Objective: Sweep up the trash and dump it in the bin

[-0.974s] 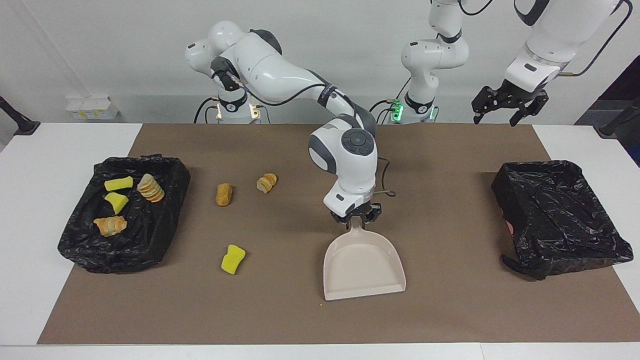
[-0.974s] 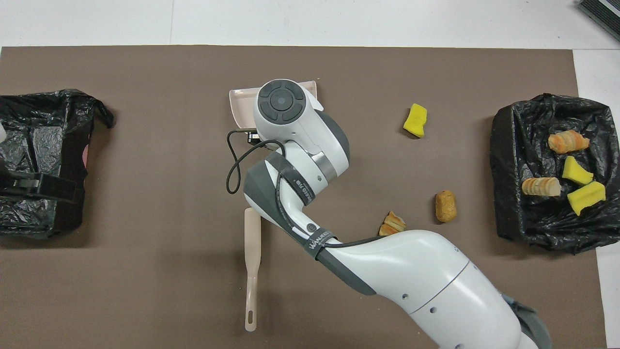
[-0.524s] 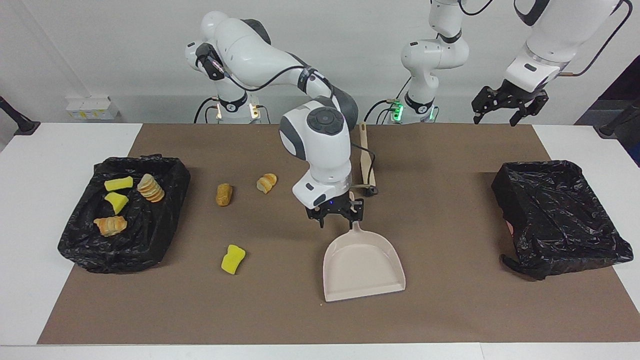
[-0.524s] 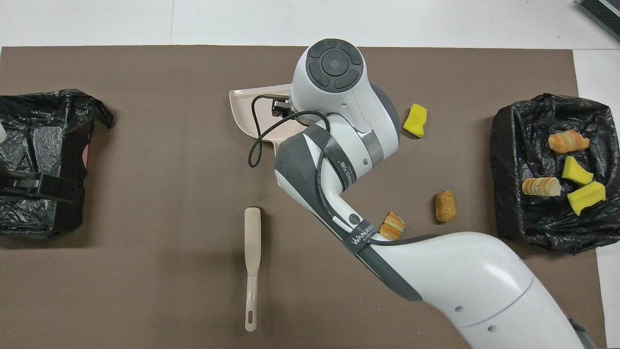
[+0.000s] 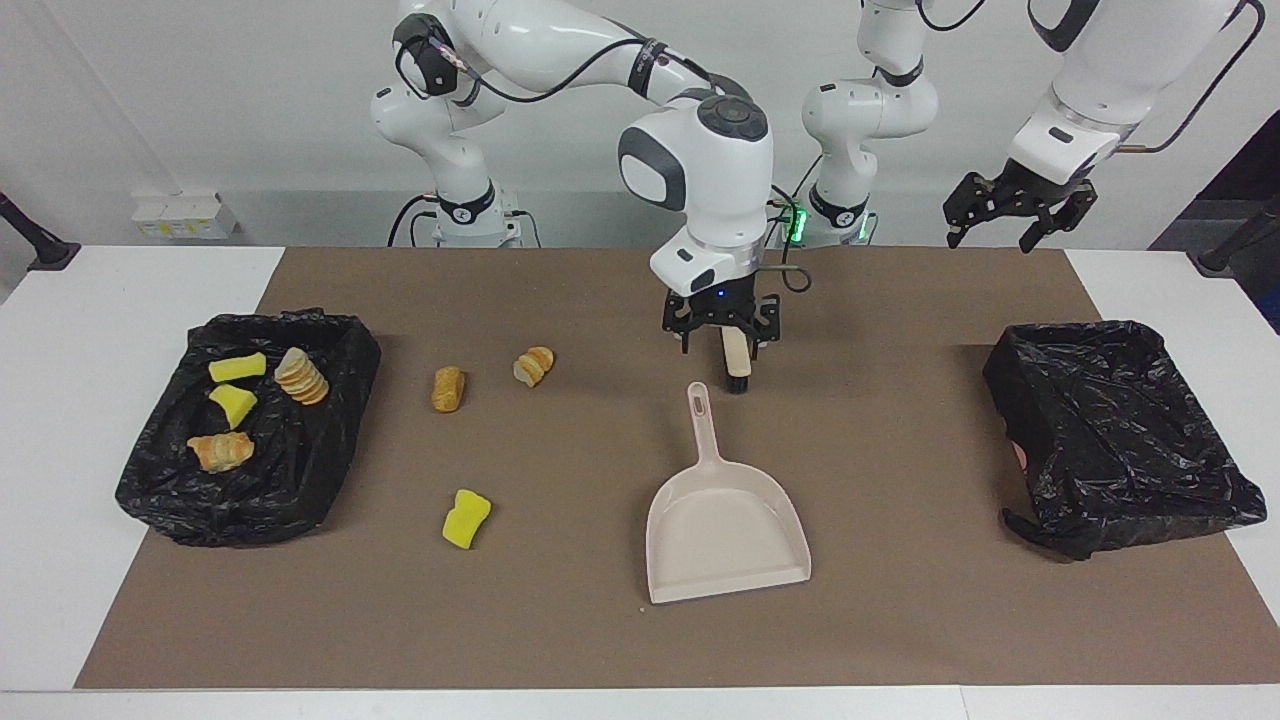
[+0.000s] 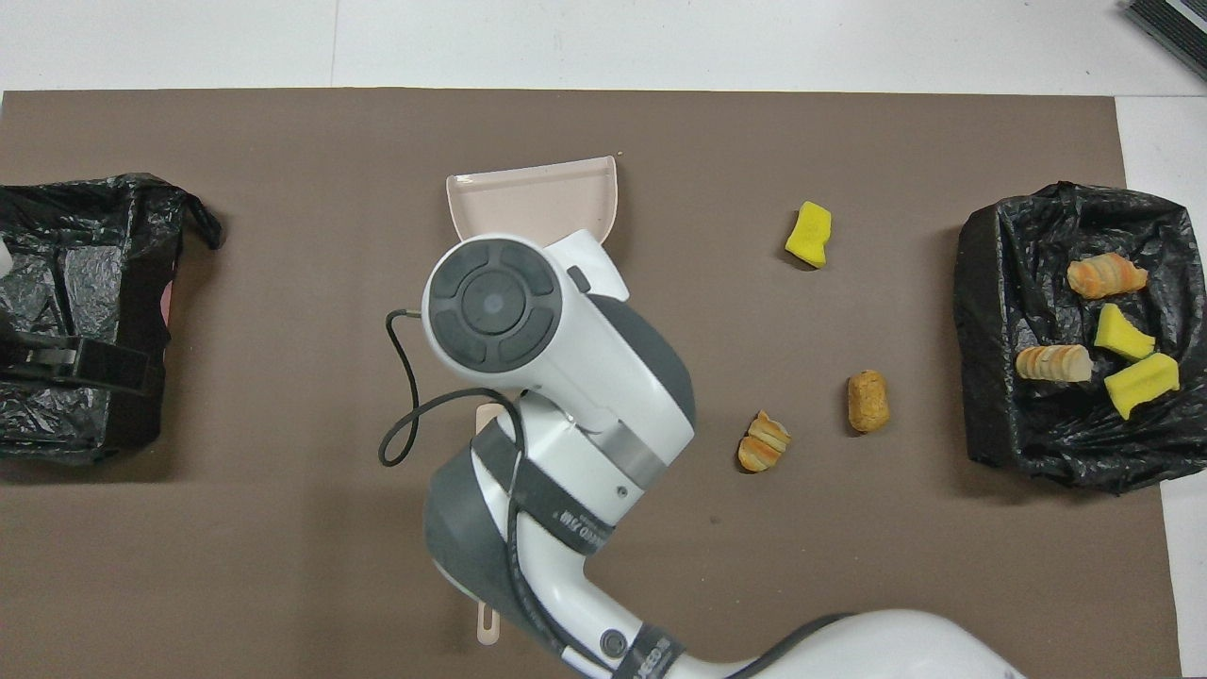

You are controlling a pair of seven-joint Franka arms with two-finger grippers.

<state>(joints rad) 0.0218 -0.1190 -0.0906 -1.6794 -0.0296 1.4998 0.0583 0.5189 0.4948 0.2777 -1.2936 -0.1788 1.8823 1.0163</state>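
The beige brush's narrow width [image 5: 735, 355] lies between my right gripper's open fingers, so I should continue back along it to the brush's free handle end [image 6: 488, 624] and close there.
Three bits of trash lie on the brown mat: a yellow sponge wedge [image 5: 466, 518] [image 6: 810, 234], a tan roll [image 5: 448, 388] [image 6: 868, 401] and a sliced bread piece [image 5: 533, 366] [image 6: 765, 441]. Several more sit in the black-lined bin [image 5: 330, 470] [image 6: 990, 311] at the right arm's end. The beige dustpan [image 5: 725, 525] [image 6: 533, 193] lies free mid-mat, handle toward the robots. My right gripper [image 5: 722, 328] hangs open over the beige brush [image 5: 737, 362] [image 6: 487, 622], which the arm mostly hides. My left gripper [image 5: 1018, 212] waits raised and open at the left arm's end.
A second black-lined bin [image 5: 1190, 480] [image 6: 141, 217] stands at the left arm's end with nothing showing in it. The brush lies nearer to the robots than the dustpan. White table borders the mat at both ends.
My right gripper opened and let go of the dustpan's handle, rose, and moved toward the robots to above the brush. The dustpan stayed where it was. The left arm has not moved.
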